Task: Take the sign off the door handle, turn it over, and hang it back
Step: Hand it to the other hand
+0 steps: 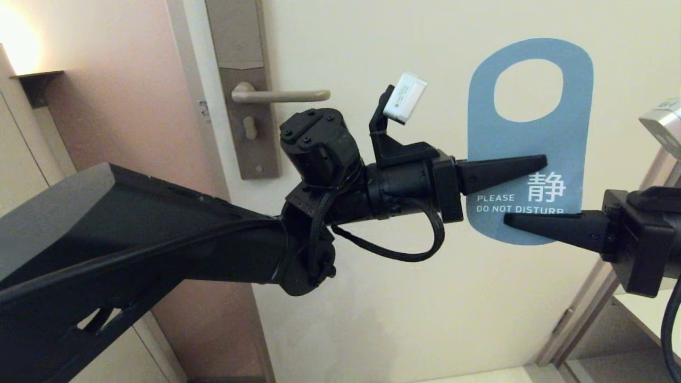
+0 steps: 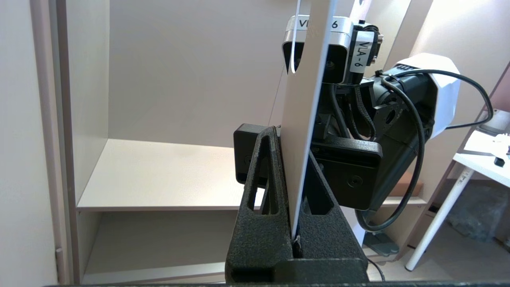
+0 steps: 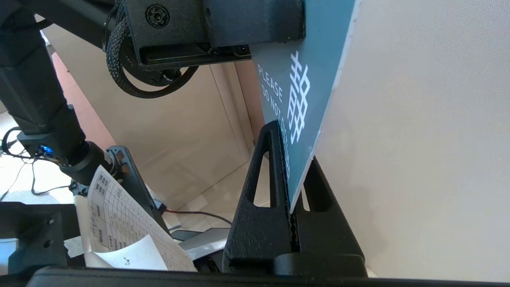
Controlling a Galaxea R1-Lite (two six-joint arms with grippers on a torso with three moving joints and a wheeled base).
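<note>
The robot's left gripper holds the sign's edge (image 1: 470, 146) and blocks the way to the door handle (image 1: 287, 96), so it should let go and move clear before the right gripper hangs the sign.
The sign (image 1: 532, 138) is off the door handle (image 1: 282, 96) and hangs in the air to the handle's right, in front of the door. Its blue "PLEASE DO NOT DISTURB" face is toward the head camera, oval hole uppermost. My left gripper (image 1: 542, 161) is shut on the sign's left edge at mid-height. My right gripper (image 1: 508, 219) is shut on its lower edge from the right. In the left wrist view the sign (image 2: 305, 119) stands edge-on in the left gripper (image 2: 293, 147). In the right wrist view the blue sign (image 3: 314, 48) is clamped in the right gripper (image 3: 294, 143).
The handle sits on a tall brownish backplate (image 1: 245, 80) at the cream door's (image 1: 404, 298) left edge. A lit wall lamp (image 1: 21, 42) is at the far left. Open shelves (image 2: 159, 175) and a white table (image 2: 482, 159) show behind. A printed sheet (image 3: 123, 223) lies below.
</note>
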